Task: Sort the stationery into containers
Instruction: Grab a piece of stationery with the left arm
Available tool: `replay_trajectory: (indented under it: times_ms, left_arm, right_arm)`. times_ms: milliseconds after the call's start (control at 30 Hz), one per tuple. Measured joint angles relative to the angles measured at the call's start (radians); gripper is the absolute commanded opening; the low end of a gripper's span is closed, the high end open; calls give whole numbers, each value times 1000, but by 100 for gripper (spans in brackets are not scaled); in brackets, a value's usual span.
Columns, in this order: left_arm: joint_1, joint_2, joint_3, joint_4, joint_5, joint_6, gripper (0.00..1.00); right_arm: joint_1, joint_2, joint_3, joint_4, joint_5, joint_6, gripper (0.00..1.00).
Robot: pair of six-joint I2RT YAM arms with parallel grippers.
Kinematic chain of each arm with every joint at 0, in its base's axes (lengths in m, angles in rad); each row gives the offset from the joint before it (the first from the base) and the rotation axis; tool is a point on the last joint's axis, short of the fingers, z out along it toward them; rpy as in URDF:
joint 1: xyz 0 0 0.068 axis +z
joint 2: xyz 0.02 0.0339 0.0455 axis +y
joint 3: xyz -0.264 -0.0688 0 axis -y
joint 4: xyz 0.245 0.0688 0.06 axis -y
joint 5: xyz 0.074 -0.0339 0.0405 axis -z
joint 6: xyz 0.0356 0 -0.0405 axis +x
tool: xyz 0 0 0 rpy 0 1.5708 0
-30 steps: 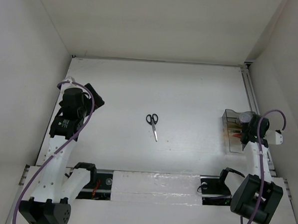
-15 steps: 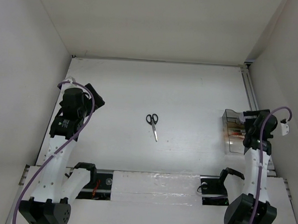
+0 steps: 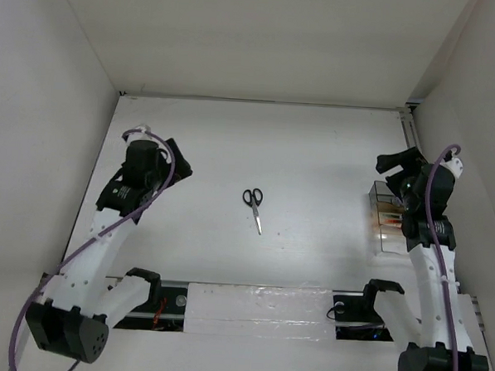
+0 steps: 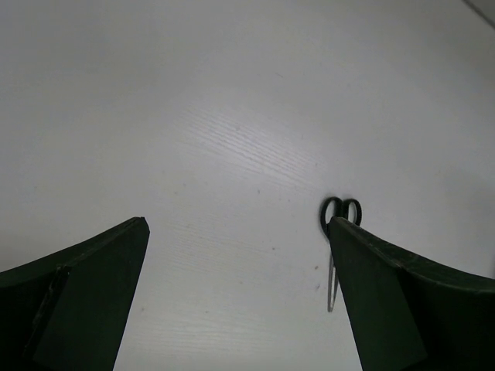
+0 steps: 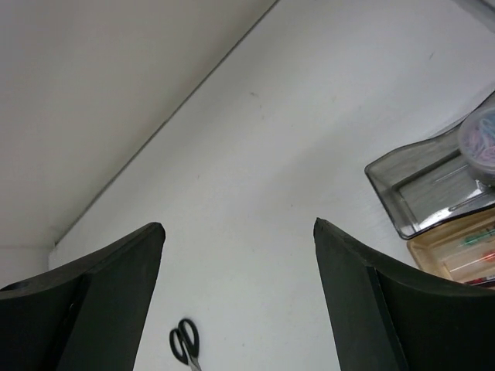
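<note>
Next, I take a handle loop (image 3: pixel 247 197) of the scissors with my left gripper and pass them over, because the scissors are closer to my left gripper and the containers (image 3: pixel 389 224) are next to my right gripper.
Small black-handled scissors (image 3: pixel 252 204) lie closed on the white table near its middle. They also show in the left wrist view (image 4: pixel 340 213) and the right wrist view (image 5: pixel 186 345). My left gripper (image 3: pixel 177 167) is open and empty, left of the scissors and pointing toward them. My right gripper (image 3: pixel 393 162) is open and empty, above the far end of the containers. A smoky grey box (image 5: pixel 424 190) and an amber box (image 5: pixel 456 249) stand side by side at the right edge. Red and green pens (image 5: pixel 473 255) lie in the amber box. A greyish-purple disc (image 5: pixel 481 133) is at the grey box.
White walls close in the table on the left, far and right sides. A metal rail (image 3: pixel 415 153) runs along the right edge behind the containers (image 3: pixel 387 222). A taped strip (image 3: pixel 258 302) crosses the near edge between the arm bases.
My right gripper rose from over the boxes and swung toward the far side, now facing left. My left gripper moved a little to the right. The scissors have not moved.
</note>
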Motion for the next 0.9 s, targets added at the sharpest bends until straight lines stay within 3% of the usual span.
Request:
replay_trajectory:
  times_ms: [200,433,567,900]
  left_arm:
    - [-272,315,24,74,0,-126,100]
    - [-483,709,168,124,0,-229,100]
    - [-522,799,227,142,-1,-254,100]
    - [-520,891,326,102,-76,-287,88]
  right_arm:
    - [160,-15,7,-24,16,-26,88]
    - [332,4,42,-93,89,-60,89]
    - [397,-2,45,-110,101,-78,89]
    - [467,-10,43,-118,109,-89,89]
